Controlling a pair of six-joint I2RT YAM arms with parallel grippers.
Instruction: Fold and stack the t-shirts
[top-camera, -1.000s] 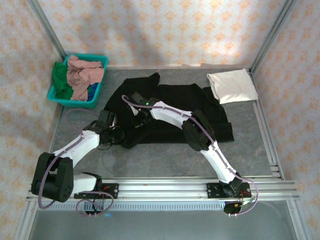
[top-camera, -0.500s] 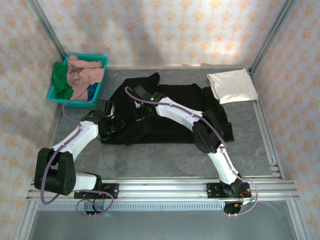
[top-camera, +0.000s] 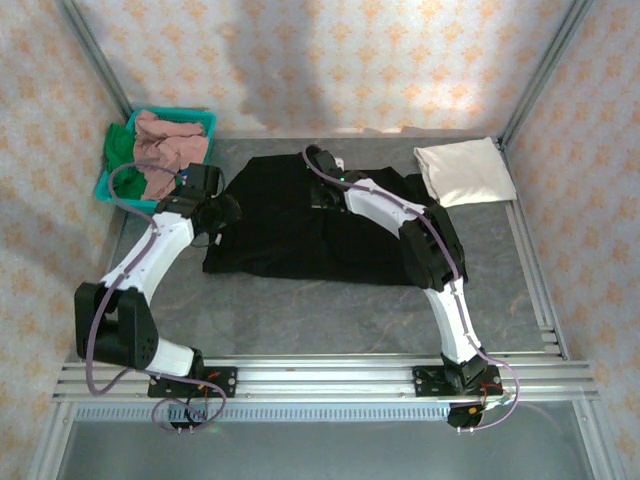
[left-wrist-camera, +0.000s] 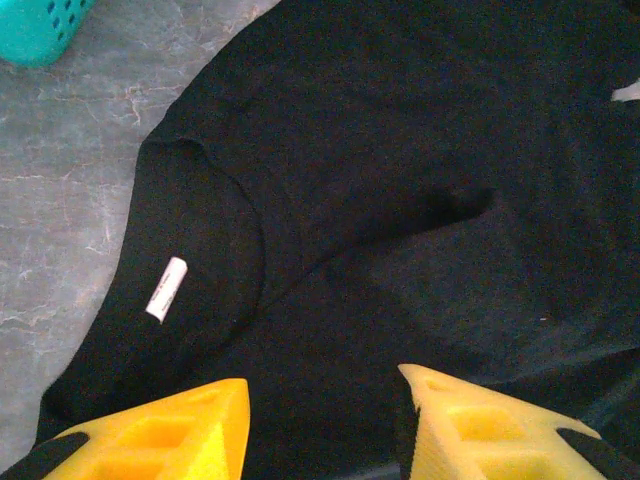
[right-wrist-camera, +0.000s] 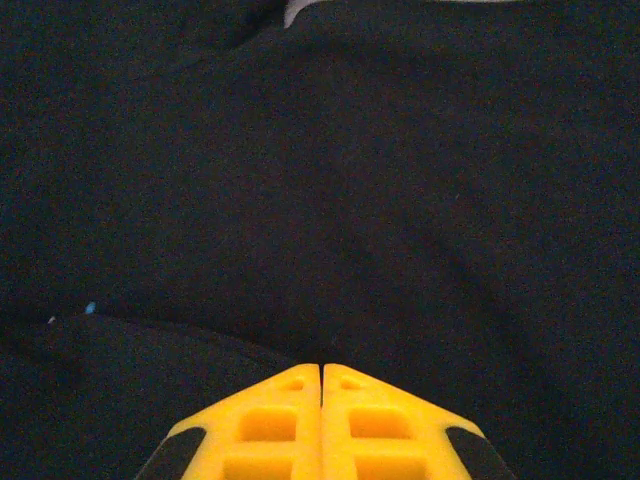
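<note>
Next, I take the t-shirt's near corner (top-camera: 211, 265) by the collar with my left gripper and pull it out before folding, because a crease runs from the collar across the black t-shirt.
The large black t-shirt (top-camera: 300, 240) lies spread mid-table as a rough rectangle. In the left wrist view its collar and white label (left-wrist-camera: 166, 288) show. My left gripper (top-camera: 222, 212) hovers at the shirt's left edge; its yellow jaws (left-wrist-camera: 322, 378) stand open above the black cloth (left-wrist-camera: 380, 130) with nothing between them. Over the shirt's far middle, my right gripper (top-camera: 320, 192) is shut, its tips (right-wrist-camera: 321, 366) together on the black cloth (right-wrist-camera: 320, 150); whether a fold is pinched I cannot tell. A folded cream-white t-shirt (top-camera: 463, 172) lies at the far right.
A teal basket (top-camera: 110, 190) at the far left holds pink (top-camera: 165, 150), green (top-camera: 122, 155) and blue (top-camera: 185, 185) shirts; its corner shows in the left wrist view (left-wrist-camera: 35, 25). Metal frame posts and rails edge the grey table (top-camera: 300, 320).
Both grippers have moved toward the far side, and the bunched near part of the black shirt now lies flat in a neat shape. The left jaws have opened.
</note>
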